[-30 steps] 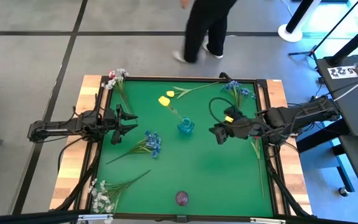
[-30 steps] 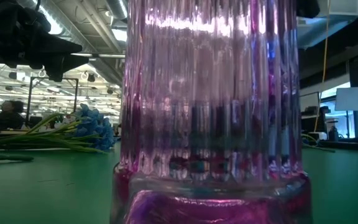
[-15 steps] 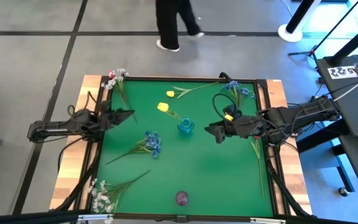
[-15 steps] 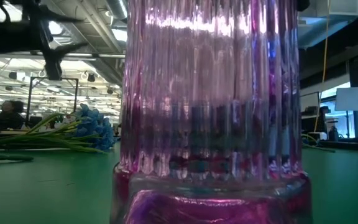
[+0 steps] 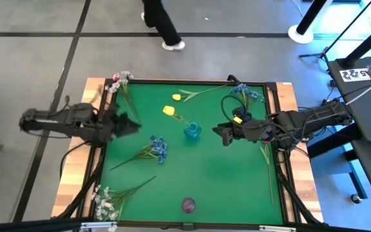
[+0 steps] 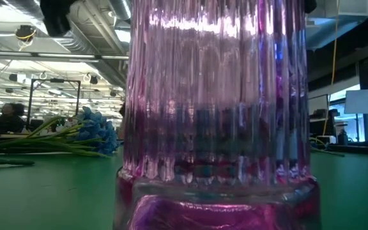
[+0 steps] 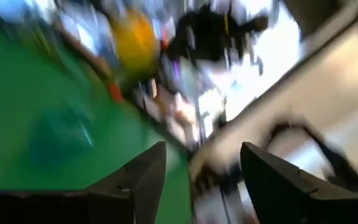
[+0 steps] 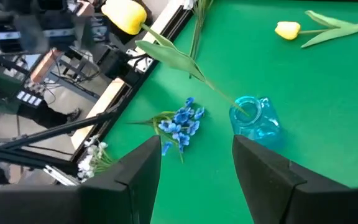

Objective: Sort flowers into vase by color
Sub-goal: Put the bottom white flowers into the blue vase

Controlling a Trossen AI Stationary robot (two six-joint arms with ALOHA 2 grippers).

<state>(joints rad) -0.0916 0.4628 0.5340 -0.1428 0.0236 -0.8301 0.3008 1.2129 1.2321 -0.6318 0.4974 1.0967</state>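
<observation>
The near white flowers' stems point(image 5: 139, 187) lie clear of the blue flowers, so the robot's left gripper should keep moving toward that bunch and close just behind its blooms.
A blue vase point(image 5: 192, 131) stands mid-table with one yellow flower point(image 5: 169, 110) leaning out of it, its stem in the vase's mouth point(image 8: 246, 107). A second yellow flower point(image 5: 176, 96) lies on the mat behind it. Blue flowers lie left of the vase point(image 5: 158, 148) and at the far right corner point(image 5: 247, 93). White flowers lie at the near left point(image 5: 105, 201) and the far left corner point(image 5: 120, 78). My left gripper point(image 5: 131, 127) hangs open above the mat's left side. Right of the vase, my right gripper point(image 5: 223, 135) is open and empty.
A pink ribbed vase point(image 5: 189, 205) stands at the near edge and fills the low view point(image 6: 216, 115). A loose green stem point(image 5: 266, 161) lies along the mat's right side. A person point(image 5: 160, 19) walks on the floor beyond the far edge.
My left gripper has risen above the mat's left side and rolled about its own axis, staying open; in the low view it has climbed mostly out of the picture's top. The person behind the table has walked toward the left.
</observation>
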